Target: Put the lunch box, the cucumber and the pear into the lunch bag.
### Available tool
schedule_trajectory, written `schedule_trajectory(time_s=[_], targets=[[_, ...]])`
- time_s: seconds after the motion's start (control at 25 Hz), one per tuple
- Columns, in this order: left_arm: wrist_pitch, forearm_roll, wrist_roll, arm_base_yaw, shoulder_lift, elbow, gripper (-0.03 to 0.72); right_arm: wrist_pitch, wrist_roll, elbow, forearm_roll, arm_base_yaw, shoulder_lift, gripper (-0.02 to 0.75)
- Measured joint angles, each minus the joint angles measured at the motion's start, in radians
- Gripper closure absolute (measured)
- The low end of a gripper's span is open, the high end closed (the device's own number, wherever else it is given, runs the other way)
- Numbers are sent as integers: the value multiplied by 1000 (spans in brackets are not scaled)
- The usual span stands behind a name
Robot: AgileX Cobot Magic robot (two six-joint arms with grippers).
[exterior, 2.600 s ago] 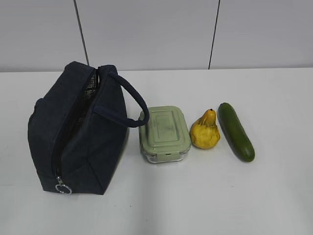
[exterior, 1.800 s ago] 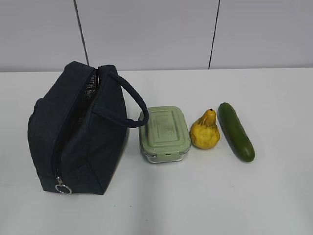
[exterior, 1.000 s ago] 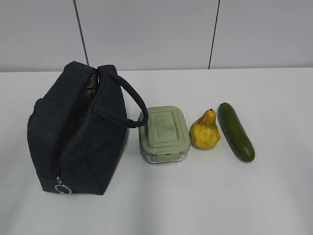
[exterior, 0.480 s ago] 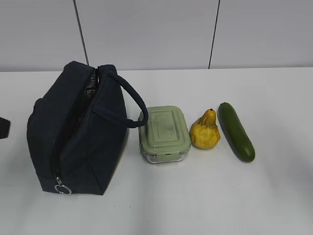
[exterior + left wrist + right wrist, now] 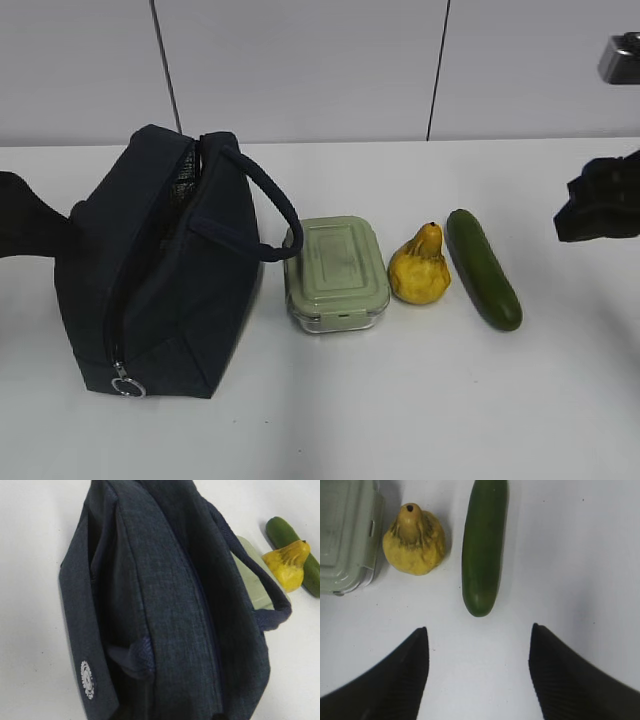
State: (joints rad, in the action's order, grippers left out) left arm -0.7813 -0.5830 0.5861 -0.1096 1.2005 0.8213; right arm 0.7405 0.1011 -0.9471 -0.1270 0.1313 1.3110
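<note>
The lunch bag's opening [image 5: 186,178] will widen around the cucumber when I push it in, because the silver ring pull [image 5: 127,383] is low down at the front.
The navy lunch bag [image 5: 160,270] stands at the left, its zipper gaping near the top, with the silver ring pull [image 5: 128,384] low at the front. It fills the left wrist view [image 5: 165,605]. The green-lidded lunch box [image 5: 337,272], the yellow gourd [image 5: 419,267] and the dark green cucumber [image 5: 483,268] lie in a row to its right. My right gripper [image 5: 479,626] is open and empty above the table, just short of the cucumber's [image 5: 482,545] near end. It shows at the right edge of the exterior view [image 5: 598,200]. My left arm [image 5: 30,225] is at the bag's left side, in front of its edge.
The white table [image 5: 400,400] meets a grey panelled wall [image 5: 300,70] at the back. The gourd [image 5: 414,542] and the lunch box [image 5: 345,535] lie left of the cucumber in the right wrist view. The bag's loop handle [image 5: 270,215] arches toward the lunch box.
Both arms have come into the exterior view, the left from the left edge at the bag's left side, the right from the right edge. The bag and the food have not moved.
</note>
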Motion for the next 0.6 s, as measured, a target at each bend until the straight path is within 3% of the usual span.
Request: schedule_trajectory(time_s=[0.28, 0.44, 0.6], targets=[[0, 7, 0, 0, 69, 3, 380, 21, 35, -126, -2, 0, 136, 248], [0, -52, 38, 0, 107, 3, 381, 32, 63, -161, -21, 0, 183, 248], [1, -89, 64, 0, 153, 4, 433, 33, 79, -176, -43, 0, 218, 248]])
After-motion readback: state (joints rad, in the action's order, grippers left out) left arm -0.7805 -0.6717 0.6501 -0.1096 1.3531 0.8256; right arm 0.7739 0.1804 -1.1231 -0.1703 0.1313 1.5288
